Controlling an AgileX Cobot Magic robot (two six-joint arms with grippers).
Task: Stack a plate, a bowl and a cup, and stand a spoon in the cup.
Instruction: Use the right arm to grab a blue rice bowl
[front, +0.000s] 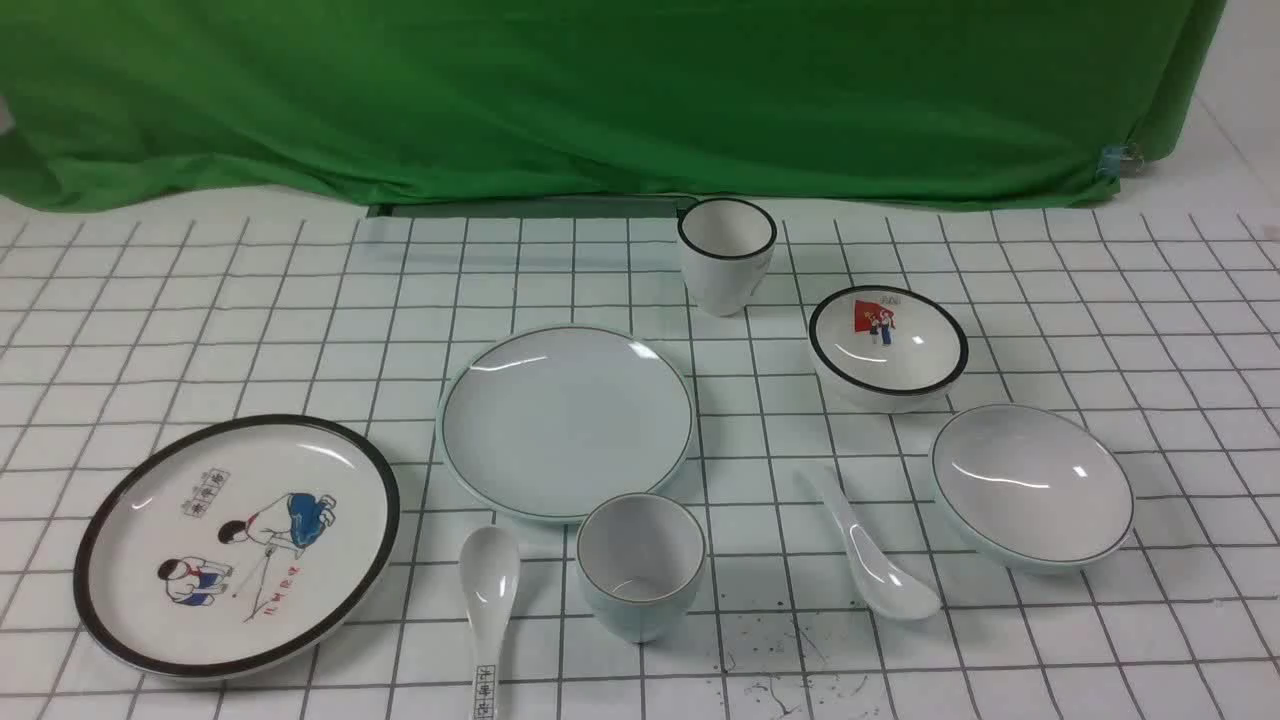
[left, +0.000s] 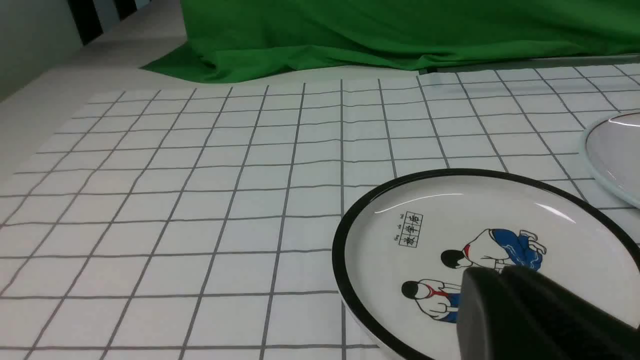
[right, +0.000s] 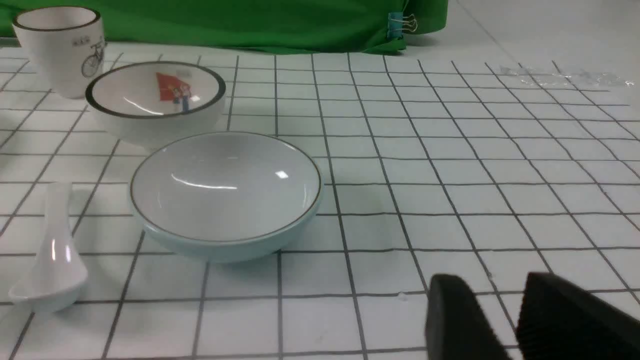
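Observation:
The plain bowl (front: 1033, 486) is less wide than the plain plate (front: 566, 422), so I expect the bowl to settle within the plate's rim when I lower it there.
In the front view the plain plate (front: 566, 422) lies mid-table, with the short cup (front: 640, 565) upright just in front of it. The plain spoon (front: 868, 545) lies to the right of the cup, and the plain bowl (front: 1030, 485) sits further right. No gripper shows in the front view. In the left wrist view my left gripper (left: 495, 272) is shut and empty over the cartoon plate (left: 490, 240); the plain plate's edge (left: 617, 150) shows beyond. In the right wrist view my right gripper (right: 492, 282) is open and empty, short of the bowl (right: 225, 187) and the spoon (right: 52, 260).
The black-rimmed cartoon plate (front: 235, 545) lies front left. A spoon with black characters (front: 487, 600) lies left of the cup. The taller black-rimmed cup (front: 726, 255) and the red-flag bowl (front: 887, 345) stand behind. A green cloth (front: 600, 90) hangs at the back.

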